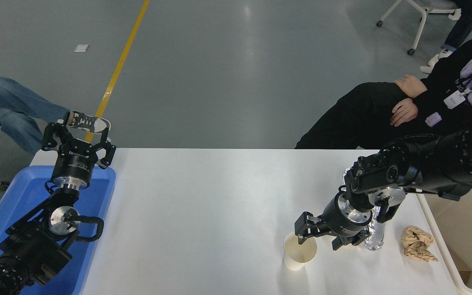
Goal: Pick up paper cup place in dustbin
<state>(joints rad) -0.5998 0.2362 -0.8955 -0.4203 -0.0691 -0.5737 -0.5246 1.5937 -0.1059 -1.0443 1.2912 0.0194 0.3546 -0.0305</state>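
Note:
My right gripper will make the opening of the paper cup tip toward it when I lift the paper cup, because the gripper slants over one side of the paper cup's rim (309,239).
The paper cup (299,253) stands upright on the white table (203,205) near the front right, its mouth open and cream-white. My right gripper (320,239) is open and low over the table just behind the cup. Its left fingertip (301,234) is at the cup's far rim and the other finger is to the cup's right. The cup is not held. The dustbin (469,237) is the cream-beige bin at the right edge, partly hidden by my right arm. My left gripper (78,132) is open and parked over the blue tray.
A crumpled foil bag (373,241) stands behind my right wrist, mostly hidden. A crumpled brown paper wad (417,243) lies between it and the dustbin. A blue tray (19,200) is at the left. A seated person in black (383,110) is at the far right.

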